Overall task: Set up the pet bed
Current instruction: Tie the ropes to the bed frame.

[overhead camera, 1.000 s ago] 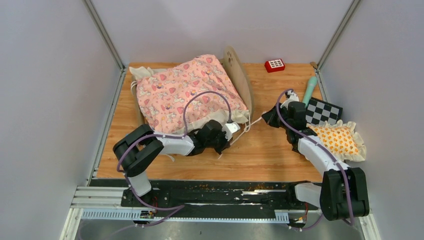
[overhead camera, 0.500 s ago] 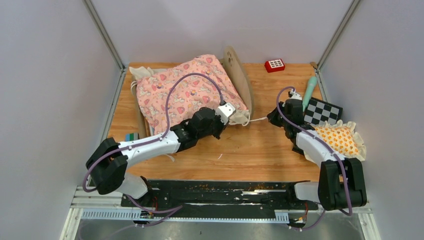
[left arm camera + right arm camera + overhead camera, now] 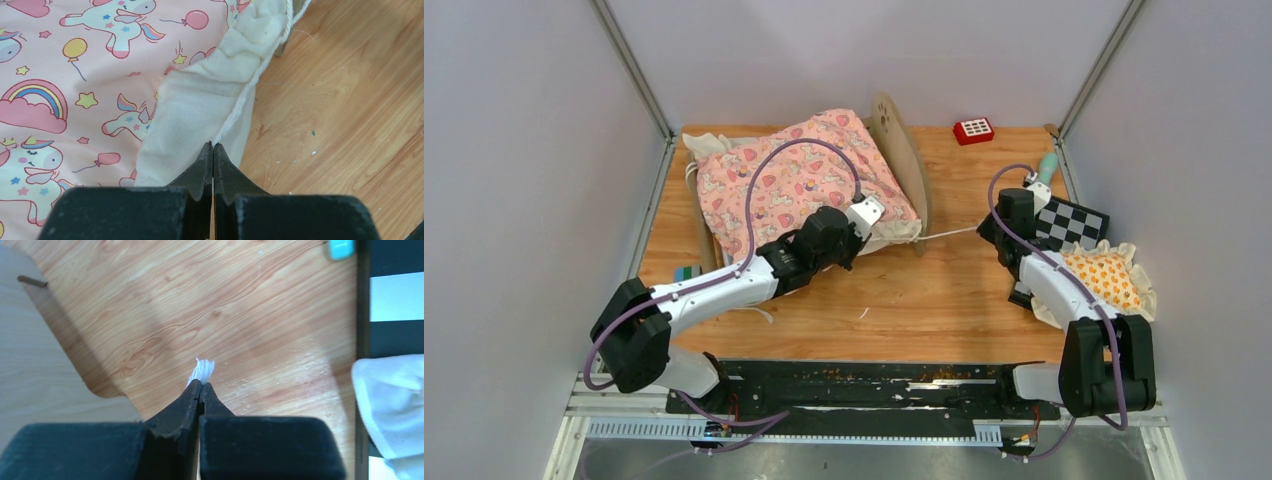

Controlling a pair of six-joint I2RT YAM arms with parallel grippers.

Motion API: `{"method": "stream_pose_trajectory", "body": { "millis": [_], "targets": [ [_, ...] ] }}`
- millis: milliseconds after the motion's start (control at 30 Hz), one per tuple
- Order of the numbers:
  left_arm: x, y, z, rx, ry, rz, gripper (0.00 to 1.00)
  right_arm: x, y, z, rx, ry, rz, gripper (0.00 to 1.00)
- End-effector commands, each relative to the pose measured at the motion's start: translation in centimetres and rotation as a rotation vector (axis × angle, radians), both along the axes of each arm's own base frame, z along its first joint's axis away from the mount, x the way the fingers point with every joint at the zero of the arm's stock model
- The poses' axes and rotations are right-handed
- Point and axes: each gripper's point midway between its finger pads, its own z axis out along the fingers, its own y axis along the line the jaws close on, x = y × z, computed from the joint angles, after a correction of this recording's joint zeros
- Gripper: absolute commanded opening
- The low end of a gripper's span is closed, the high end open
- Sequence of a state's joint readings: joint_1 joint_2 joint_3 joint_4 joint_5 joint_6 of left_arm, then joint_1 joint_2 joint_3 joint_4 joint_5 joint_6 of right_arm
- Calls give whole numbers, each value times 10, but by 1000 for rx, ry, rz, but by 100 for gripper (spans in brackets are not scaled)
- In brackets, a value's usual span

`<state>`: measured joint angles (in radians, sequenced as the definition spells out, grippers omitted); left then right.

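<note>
Both parts of the white cord [image 3: 950, 234] run straight from the headboard's near corner [image 3: 920, 241]. My right gripper goes on pulling until the cord is snug before it lets go.
The pet bed stands at the back left, its rounded headboard [image 3: 896, 140] upright with a paw-print cutout. The pink unicorn quilt [image 3: 799, 185] lies spread out over it and hides the mattress. A white cord [image 3: 949, 234] runs from the quilt's cream ruffle corner [image 3: 200, 110] across the wood to the right. My left gripper [image 3: 876, 228] is at that corner, shut on the cord [image 3: 235, 112]. My right gripper [image 3: 986, 228] is shut on the cord's frayed end [image 3: 201, 371], low over the table. The headboard's edge shows in the right wrist view [image 3: 40, 365].
An orange-patterned frilled pillow [image 3: 1106, 281] lies at the right on a checkerboard card [image 3: 1069, 222]. A teal-handled tool [image 3: 1044, 175] and a red keypad [image 3: 973, 130] lie at the back right. A small teal block [image 3: 687, 272] sits by the bed's near left corner.
My left gripper has moved back and left, up to the quilt's corner. My right gripper has moved right and back. The cord between them has gone from slack to straight.
</note>
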<state>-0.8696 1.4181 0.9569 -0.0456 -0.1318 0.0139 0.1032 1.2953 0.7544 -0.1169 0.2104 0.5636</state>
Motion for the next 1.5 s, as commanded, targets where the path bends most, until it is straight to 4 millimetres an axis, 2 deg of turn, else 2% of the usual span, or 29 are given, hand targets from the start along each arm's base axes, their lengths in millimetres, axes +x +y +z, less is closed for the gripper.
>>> {"method": "stream_pose_trajectory", "body": {
  "millis": [0, 167, 400, 633, 833, 900, 1033, 1100, 1200, 1267, 1367, 1467],
  "targets": [
    [7, 4, 33, -24, -64, 4, 0, 9, -33, 21, -64, -40, -158, 0],
    [5, 10, 22, 0, -52, 12, 0, 8, -50, 28, -110, -43, -220, 0],
    [-3, 28, 8, 6, -35, 39, 0, 0, -70, 25, -156, -21, -291, 0],
    [0, 51, 3, 7, -36, 125, 0, -4, -78, 19, -168, -3, -312, 0],
    [-1, 56, -2, -10, -10, 151, 0, -7, -84, 19, -174, -1, -328, 0],
    [-6, 47, -5, -26, 13, 101, 0, -7, -83, 20, -170, -7, -319, 0],
    [-23, 17, -18, -53, 112, -64, 1, -4, -73, 24, -141, -43, -259, 0],
    [-32, 4, -25, -60, 167, -134, 9, -3, -66, 27, -126, -66, -216, 1],
    [-48, -12, -27, -53, 175, -206, 32, -1, -54, 33, -103, -96, -141, 12],
    [-64, -23, -23, -54, 170, -267, 36, -1, -48, 36, -88, -109, -109, 15],
    [-99, -46, -21, -68, 200, -393, 41, -5, -43, 41, -75, -131, -85, 19],
    [-119, -47, -25, -43, 217, -408, 48, -10, -38, 47, -72, -159, -52, 22]
  ]
}}
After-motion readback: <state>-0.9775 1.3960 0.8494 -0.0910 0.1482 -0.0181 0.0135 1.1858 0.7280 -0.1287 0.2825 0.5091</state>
